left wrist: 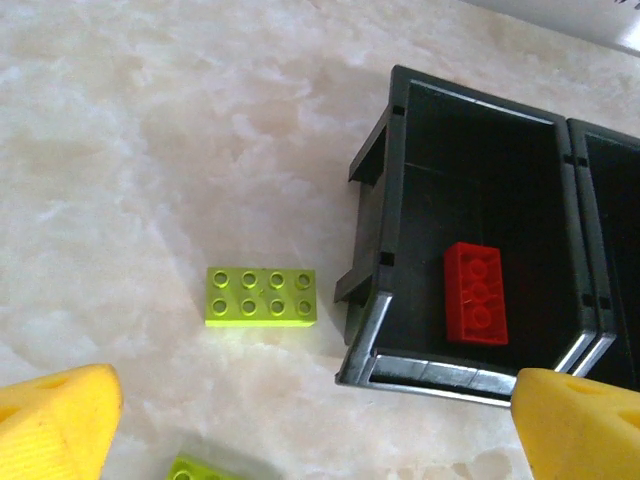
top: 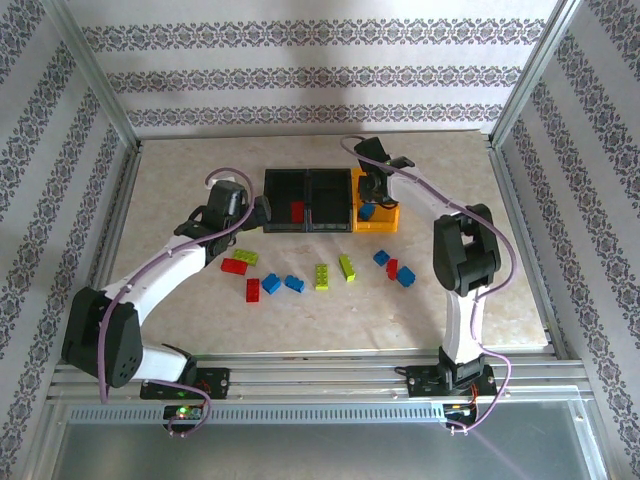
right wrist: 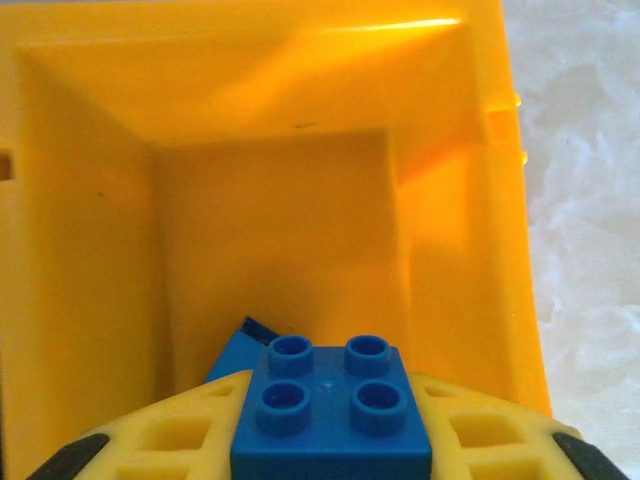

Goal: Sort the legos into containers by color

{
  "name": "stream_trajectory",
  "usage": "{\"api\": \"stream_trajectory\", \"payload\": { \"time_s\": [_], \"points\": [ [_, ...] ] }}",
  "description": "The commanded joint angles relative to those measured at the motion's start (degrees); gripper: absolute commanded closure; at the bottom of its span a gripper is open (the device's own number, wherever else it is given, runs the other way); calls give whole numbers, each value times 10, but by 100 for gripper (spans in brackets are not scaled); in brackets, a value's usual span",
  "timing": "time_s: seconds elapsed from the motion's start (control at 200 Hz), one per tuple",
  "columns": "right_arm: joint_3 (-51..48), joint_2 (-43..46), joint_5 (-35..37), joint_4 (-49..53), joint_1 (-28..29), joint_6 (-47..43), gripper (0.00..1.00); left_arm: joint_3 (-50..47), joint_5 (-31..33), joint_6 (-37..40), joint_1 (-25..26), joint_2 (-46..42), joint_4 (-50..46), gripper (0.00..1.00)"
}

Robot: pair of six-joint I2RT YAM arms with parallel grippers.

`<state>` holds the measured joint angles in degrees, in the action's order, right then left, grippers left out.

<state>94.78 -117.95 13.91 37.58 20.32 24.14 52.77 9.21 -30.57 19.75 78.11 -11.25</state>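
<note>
My right gripper should keep lowering the held blue lego [right wrist: 328,415], clear of the yellow-orange bin's sides with a blue piece inside, and release it at the bin's bottom [right wrist: 335,295].
Three joined containers stand in a row: a black bin [top: 287,190] holding a red lego [left wrist: 476,293], a second black bin [top: 330,188], and a yellow-orange bin [right wrist: 280,200]. My right gripper [right wrist: 330,445] hangs over the yellow-orange bin, shut on a blue four-stud lego [right wrist: 330,410]. Another blue piece [right wrist: 238,355] lies in the bin beneath it. My left gripper [left wrist: 320,440] is open above the table by the left black bin's corner [left wrist: 450,372], with nothing between its fingers. A lime lego [left wrist: 261,296] lies flat just ahead of it.
Loose legos are scattered in front of the bins: lime [top: 322,276], lime [top: 347,267], red [top: 234,266], red [top: 253,290], blue [top: 271,284], blue [top: 405,277] and a few more. Metal frame rails [top: 300,365] edge the table.
</note>
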Motion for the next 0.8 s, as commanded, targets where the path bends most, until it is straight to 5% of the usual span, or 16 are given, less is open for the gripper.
{"api": "stream_trajectory", "payload": {
  "time_s": [0.0, 0.799],
  "points": [
    [23, -13, -1, 15, -4, -20, 73, -11, -3, -11, -7, -15, -23, 0],
    [0, -15, 23, 5, -14, -29, 52, -33, -5, -13, -8, -34, -33, 0]
  ]
}}
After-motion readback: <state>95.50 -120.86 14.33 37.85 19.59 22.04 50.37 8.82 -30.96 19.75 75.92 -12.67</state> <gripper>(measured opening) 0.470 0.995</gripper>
